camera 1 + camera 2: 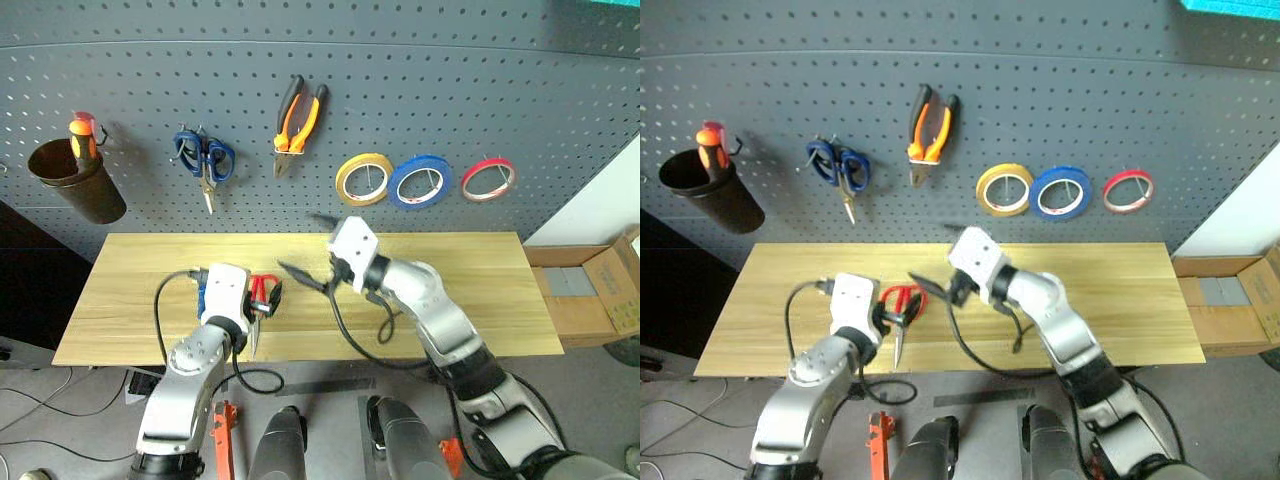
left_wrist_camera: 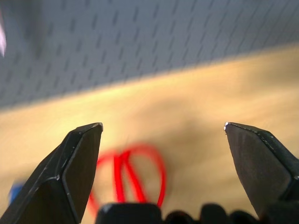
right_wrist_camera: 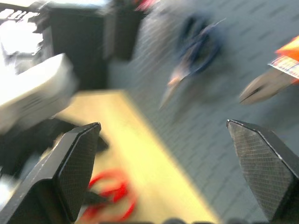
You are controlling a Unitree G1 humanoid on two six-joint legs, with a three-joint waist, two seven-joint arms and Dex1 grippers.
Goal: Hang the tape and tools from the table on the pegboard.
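My gripper will carry the loops of the red-handled scissors (image 1: 263, 290) over hook tips (image 1: 201, 130) that stick out past the blue-handled scissors' loops, so the red-handled scissors will hang in front.
Red-handled scissors (image 1: 263, 292) lie on the pale wooden table (image 1: 470, 290) near its front left. My left gripper (image 2: 163, 126) is open just over them, the red loops (image 2: 138, 172) showing between its fingers. A bit of blue (image 1: 201, 294), mostly hidden, shows beside my left wrist. My right gripper (image 1: 308, 248) hangs open and empty above the table's middle, pointing left. On the grey pegboard (image 1: 480, 90) hang the orange-and-black pliers (image 1: 299, 118) and the blue tape (image 1: 419, 181).
Also on the pegboard are blue-handled scissors (image 1: 205, 158), a yellow roll (image 1: 363, 179), a red roll (image 1: 488, 178) and a dark cup (image 1: 78, 180) holding a red-and-orange screwdriver (image 1: 83, 135). A cardboard box (image 1: 598, 290) stands right of the table.
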